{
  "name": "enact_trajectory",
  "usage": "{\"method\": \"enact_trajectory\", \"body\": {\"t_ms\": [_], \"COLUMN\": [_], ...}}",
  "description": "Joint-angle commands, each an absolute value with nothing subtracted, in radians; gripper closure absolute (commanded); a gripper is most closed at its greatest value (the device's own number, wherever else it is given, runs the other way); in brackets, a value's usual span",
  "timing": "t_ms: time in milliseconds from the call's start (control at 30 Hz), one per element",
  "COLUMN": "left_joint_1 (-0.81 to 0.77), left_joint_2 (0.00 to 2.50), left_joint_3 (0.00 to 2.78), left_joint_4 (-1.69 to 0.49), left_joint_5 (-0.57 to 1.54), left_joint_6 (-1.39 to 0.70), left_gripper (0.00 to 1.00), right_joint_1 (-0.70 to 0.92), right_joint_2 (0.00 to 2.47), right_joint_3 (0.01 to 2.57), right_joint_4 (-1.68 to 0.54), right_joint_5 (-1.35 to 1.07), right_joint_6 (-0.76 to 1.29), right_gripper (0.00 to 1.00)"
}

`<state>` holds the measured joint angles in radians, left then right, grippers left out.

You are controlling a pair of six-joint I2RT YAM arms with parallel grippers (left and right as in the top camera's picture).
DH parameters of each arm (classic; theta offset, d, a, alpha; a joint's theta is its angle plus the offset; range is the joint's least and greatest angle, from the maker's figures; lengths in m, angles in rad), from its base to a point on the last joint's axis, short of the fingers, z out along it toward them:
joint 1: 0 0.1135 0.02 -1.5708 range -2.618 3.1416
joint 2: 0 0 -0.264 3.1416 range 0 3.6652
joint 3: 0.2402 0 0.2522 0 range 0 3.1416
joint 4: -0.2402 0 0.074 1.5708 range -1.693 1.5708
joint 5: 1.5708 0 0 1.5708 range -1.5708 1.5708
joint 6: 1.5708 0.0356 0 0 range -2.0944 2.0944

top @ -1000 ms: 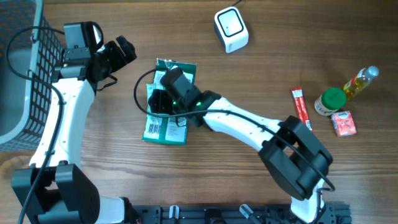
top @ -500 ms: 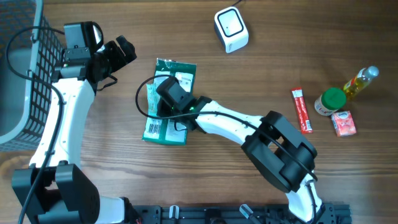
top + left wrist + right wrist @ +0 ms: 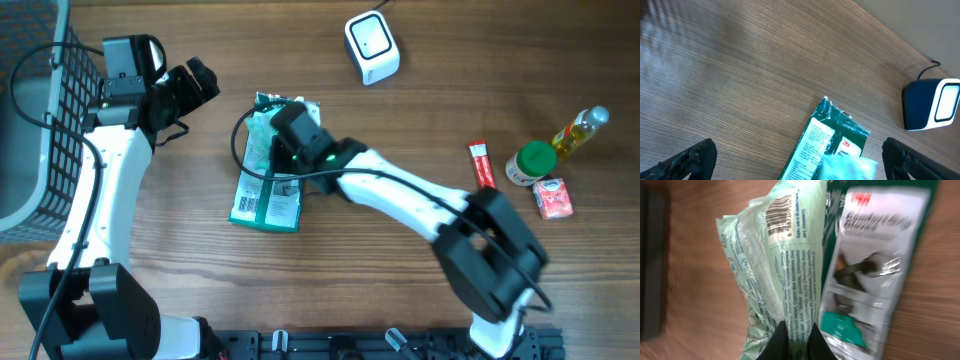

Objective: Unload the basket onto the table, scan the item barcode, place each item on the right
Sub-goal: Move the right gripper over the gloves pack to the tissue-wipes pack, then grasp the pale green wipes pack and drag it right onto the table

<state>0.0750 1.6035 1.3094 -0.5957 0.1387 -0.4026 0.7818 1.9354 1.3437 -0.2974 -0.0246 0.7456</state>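
Observation:
The pale packet is on top of the glove package, so next my right gripper puts the packet down on the open wood before my left gripper grabs the package.
A pale green wipes packet lies partly on a dark green 3M glove package at the table's middle left. My right gripper is shut on the pale packet, pinching its film; in the right wrist view the packet runs up from the gripper, its barcode facing the camera, the glove package beside it. The white scanner stands at the back. My left gripper hovers open left of the packages, its fingers wide apart over the bare table.
A wire basket fills the left edge. At the right stand a red sachet, a green-lidded jar, a small bottle and a pink packet. The scanner also shows in the left wrist view.
My right gripper has closed on the pale green packet and shifted toward the back right, bunching the packet up. The left arm has not moved.

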Motion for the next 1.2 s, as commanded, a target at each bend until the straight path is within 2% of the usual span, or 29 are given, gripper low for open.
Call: {"method": "enact_trajectory", "body": {"t_ms": [0,167,267,400,433,467,500,533,633,700,733,833,900,967,1000,1167], "left_joint_1": [0.076,0.076,0.076,0.076,0.076,0.076,0.076,0.076,0.076,0.076,0.076,0.076,0.076,0.076,0.076,0.076], "left_joint_2": [1.603,1.603,1.603,1.603,1.603,1.603,1.603,1.603,1.603,1.603,1.603,1.603,1.603,1.603,1.603,1.603], "left_joint_3": [1.316,1.316,1.316,1.316,1.316,1.317,1.317,1.317,1.316,1.317,1.316,1.316,1.317,1.316,1.317,1.316], "left_joint_4": [-0.592,-0.592,-0.592,-0.592,-0.592,-0.592,-0.592,-0.592,-0.592,-0.592,-0.592,-0.592,-0.592,-0.592,-0.592,-0.592], "left_joint_5": [0.137,0.137,0.137,0.137,0.137,0.137,0.137,0.137,0.137,0.137,0.137,0.137,0.137,0.137,0.137,0.137], "left_joint_6": [-0.397,-0.397,-0.397,-0.397,-0.397,-0.397,-0.397,-0.397,-0.397,-0.397,-0.397,-0.397,-0.397,-0.397,-0.397,-0.397], "left_gripper": [0.00,0.00,0.00,0.00,0.00,0.00,0.00,0.00,0.00,0.00,0.00,0.00,0.00,0.00,0.00,0.00], "right_joint_1": [0.781,0.780,0.779,0.757,0.749,0.740,0.724,0.713,0.663,0.639,0.633,0.633,0.633,0.634,0.635,0.637], "right_joint_2": [1.877,1.877,1.878,1.878,1.878,1.878,1.878,1.878,1.878,1.878,1.878,1.871,1.855,1.832,1.822,1.816], "right_joint_3": [1.348,1.348,1.348,1.348,1.348,1.348,1.348,1.348,1.348,1.348,1.352,1.358,1.358,1.358,1.358,1.329], "right_joint_4": [-0.397,-0.687,-0.858,-0.909,-0.906,-0.904,-0.902,-0.902,-0.839,-0.770,-0.760,-0.780,-0.791,-0.802,-0.809,-0.829], "right_joint_5": [-0.030,0.060,0.134,0.306,0.306,0.306,0.306,0.306,0.307,0.305,0.297,0.191,0.096,0.002,-0.031,-0.069], "right_joint_6": [0.324,-0.089,-0.334,-0.415,-0.427,-0.426,-0.426,-0.424,-0.368,-0.214,-0.089,0.078,0.201,0.326,0.381,0.592], "right_gripper": [0.96,0.95,0.89,0.81,0.78,0.70,0.55,0.55,0.55,0.53,0.48,0.48,0.53,0.66,0.69,0.71]}}
